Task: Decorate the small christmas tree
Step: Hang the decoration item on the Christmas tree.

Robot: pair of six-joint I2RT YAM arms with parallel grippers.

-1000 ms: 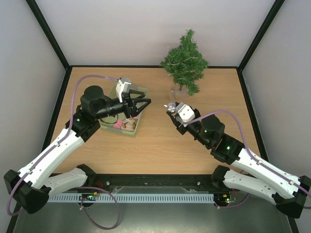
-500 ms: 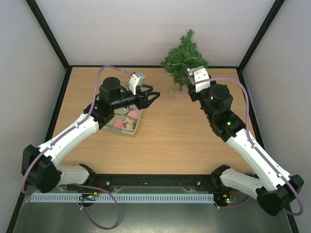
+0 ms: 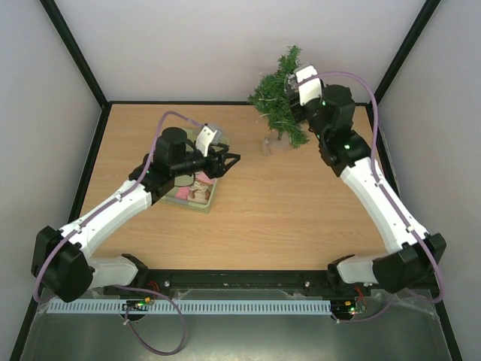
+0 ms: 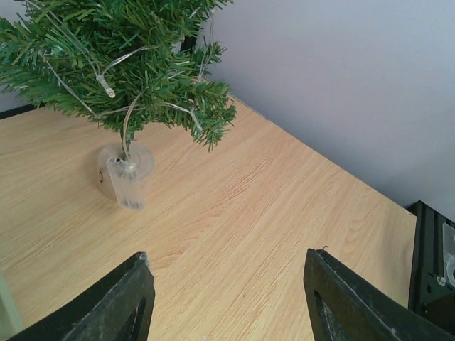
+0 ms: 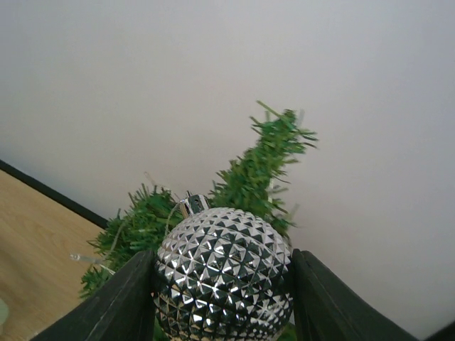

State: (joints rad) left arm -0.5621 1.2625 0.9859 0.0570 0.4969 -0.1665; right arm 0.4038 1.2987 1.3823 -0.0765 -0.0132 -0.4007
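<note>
I should lower the bauble by the tree's front [image 3: 288,129] with my right gripper, because the silver bauble's loop [image 5: 171,217] hangs down beside the bauble's cap and my left gripper needs to reach the loop.
The small christmas tree [image 3: 279,94] stands at the back of the table on a clear round base [image 4: 126,165]; it also shows in the left wrist view [image 4: 121,57] and the right wrist view [image 5: 256,174]. My right gripper [image 3: 293,89] is raised against the tree's upper right side, shut on a faceted silver bauble [image 5: 224,273] with a metal cap and loop. My left gripper [image 3: 231,159] is open and empty, low over the table just right of the pale green basket [image 3: 211,197], its fingers [image 4: 121,302] spread wide.
The basket holds pink and pale ornaments [image 3: 197,186] under the left arm. A wire string of small lights [image 4: 106,87] runs through the tree's branches. Black frame edges and grey walls bound the table.
My right arm has lifted the silver bauble from mid-table up to the tree's upper part. My left arm has barely moved at the basket's right edge, its gripper still open.
</note>
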